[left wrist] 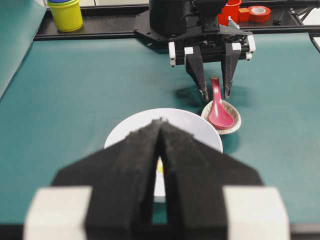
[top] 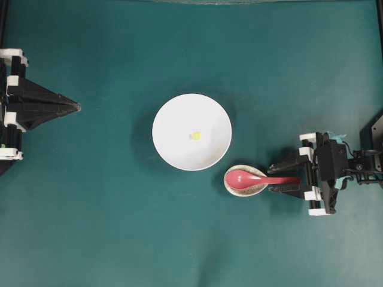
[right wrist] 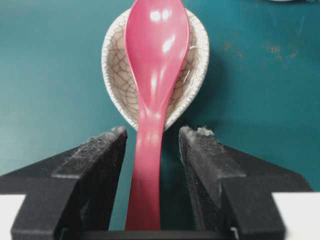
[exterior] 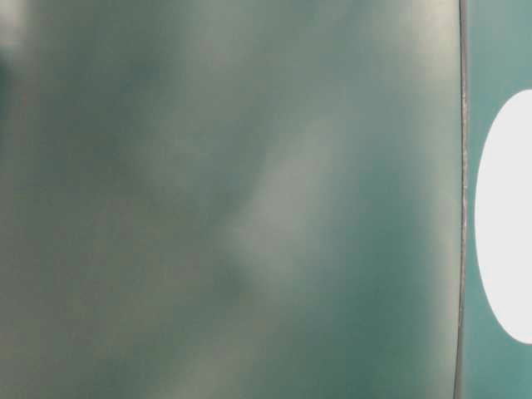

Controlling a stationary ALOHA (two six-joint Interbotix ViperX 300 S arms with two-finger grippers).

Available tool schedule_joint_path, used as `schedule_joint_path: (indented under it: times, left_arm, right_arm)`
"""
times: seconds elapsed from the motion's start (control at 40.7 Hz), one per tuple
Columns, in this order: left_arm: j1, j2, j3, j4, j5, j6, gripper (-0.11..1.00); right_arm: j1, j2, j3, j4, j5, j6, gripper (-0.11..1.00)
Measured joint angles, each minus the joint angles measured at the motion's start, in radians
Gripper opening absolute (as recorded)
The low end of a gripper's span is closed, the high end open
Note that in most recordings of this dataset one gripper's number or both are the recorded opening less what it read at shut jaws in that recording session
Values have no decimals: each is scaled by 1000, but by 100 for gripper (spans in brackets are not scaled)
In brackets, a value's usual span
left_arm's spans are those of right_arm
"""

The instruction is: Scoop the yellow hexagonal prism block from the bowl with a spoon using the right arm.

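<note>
The yellow block (top: 195, 136) sits away from the white bowl's side (top: 160, 133), so it will slide in front of the pink-red spoon toward the bowl's rim when the robot pushes.
The yellow hexagonal prism block (top: 195, 136) lies near the middle of the white bowl (top: 173, 116) at the table's centre. Right of the bowl, the pink-red spoon (top: 242, 177) rests with its scoop in a small speckled beige dish (top: 251, 189) and its handle pointing right. My right gripper (top: 272, 179) is open and straddles that handle. In the right wrist view the spoon (right wrist: 156, 50) runs between the fingers (right wrist: 97, 155) with a gap on both sides. My left gripper (top: 76, 107) is shut at the far left. Its wrist view shows the bowl (left wrist: 197, 127) and a sliver of the block (left wrist: 159, 167).
The beige dish (right wrist: 117, 75) almost touches the bowl's lower right rim. Beyond the table's far edge in the left wrist view stand a yellow cup (left wrist: 65, 14), red tape rolls (left wrist: 259, 12) and the right arm's base rail. The table-level view is mostly a blur.
</note>
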Motion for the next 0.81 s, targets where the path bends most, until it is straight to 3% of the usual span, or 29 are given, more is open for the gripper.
schedule_joint_path:
  times: [0.369,0.614,0.811]
  left_arm:
    - [0,0,0,2,0,0,-1]
    - [0,0,0,0,0,0,-1]
    - [0,0,0,0,-2,0,-1]
  right_arm:
    - [0,5,20,0,-34,2,52]
    - [25,26,40,-2,-144,12,52]
    - [44,126,41,3,-284,58,52]
